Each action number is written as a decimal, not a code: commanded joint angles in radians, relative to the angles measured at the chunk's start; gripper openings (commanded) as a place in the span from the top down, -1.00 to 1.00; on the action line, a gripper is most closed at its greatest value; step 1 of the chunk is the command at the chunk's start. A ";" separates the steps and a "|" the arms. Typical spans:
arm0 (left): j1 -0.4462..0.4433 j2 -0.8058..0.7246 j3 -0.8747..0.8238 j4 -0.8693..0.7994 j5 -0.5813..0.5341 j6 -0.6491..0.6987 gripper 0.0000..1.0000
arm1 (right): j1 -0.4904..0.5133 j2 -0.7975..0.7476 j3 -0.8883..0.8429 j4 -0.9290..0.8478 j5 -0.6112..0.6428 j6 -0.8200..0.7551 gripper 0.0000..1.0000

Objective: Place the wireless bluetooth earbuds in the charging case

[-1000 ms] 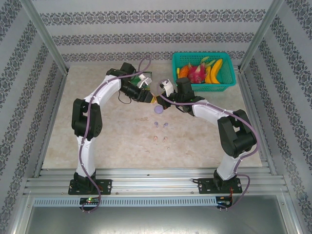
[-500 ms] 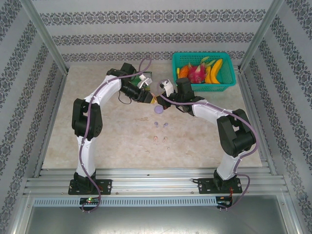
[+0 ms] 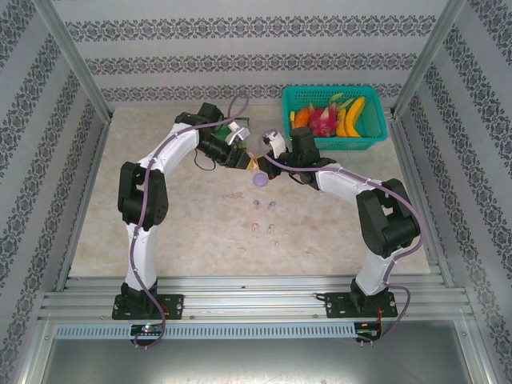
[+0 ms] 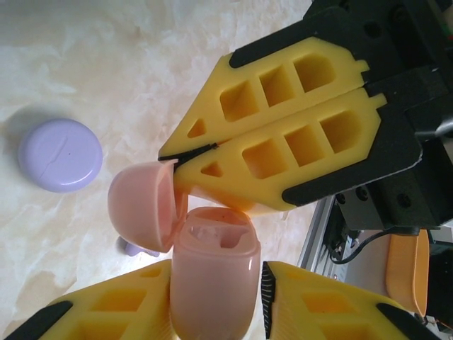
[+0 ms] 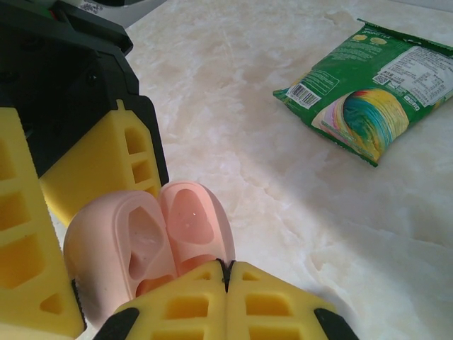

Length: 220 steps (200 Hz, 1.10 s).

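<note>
I can see the open pink charging case (image 4: 216, 237) sitting crooked between my left gripper's part-open fingers, so next my left gripper needs to close firmly on its body (image 4: 214, 294) before the earbuds go in.
A pale pink charging case (image 4: 216, 290) stands upright between the yellow fingers of my left gripper (image 4: 216, 268), which is still part open around its body above the table. Its lid (image 4: 141, 205) is swung open to the left and the two sockets (image 5: 145, 241) inside look empty. My right gripper (image 4: 170, 154) is shut, its fingertips (image 5: 244, 273) touching the rim of the open lid. A lilac case (image 3: 259, 181) lies closed on the table just below both grippers. Two lilac earbuds (image 3: 263, 206) and two pink earbuds (image 3: 263, 229) lie loose nearer the arms' bases.
A teal basket (image 3: 376, 144) of toy fruit stands at the back right. A green snack bag (image 5: 368, 106) lies on the marble table behind the grippers. Metal frame posts and patterned walls ring the table.
The left gripper's jaws have closed in on the pink case. Both arms have stayed almost where they were.
</note>
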 commanded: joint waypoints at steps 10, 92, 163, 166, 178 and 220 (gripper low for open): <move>-0.008 0.020 0.046 -0.003 0.029 0.005 0.37 | -0.011 0.009 0.019 0.028 -0.023 0.010 1.00; -0.007 0.022 0.029 0.026 0.035 -0.011 0.59 | -0.011 -0.001 0.028 0.022 -0.019 0.023 1.00; -0.005 0.019 0.054 0.011 0.023 0.001 0.27 | -0.012 -0.014 0.027 0.006 -0.036 0.000 1.00; -0.005 0.019 0.054 0.008 0.022 0.003 0.28 | -0.013 -0.014 0.026 0.006 -0.036 -0.001 1.00; -0.005 0.020 0.056 0.002 0.023 0.008 0.32 | -0.015 -0.014 0.024 0.004 -0.036 -0.002 1.00; -0.003 0.020 0.059 -0.004 0.026 0.014 0.23 | -0.017 -0.018 0.020 -0.003 -0.049 -0.008 1.00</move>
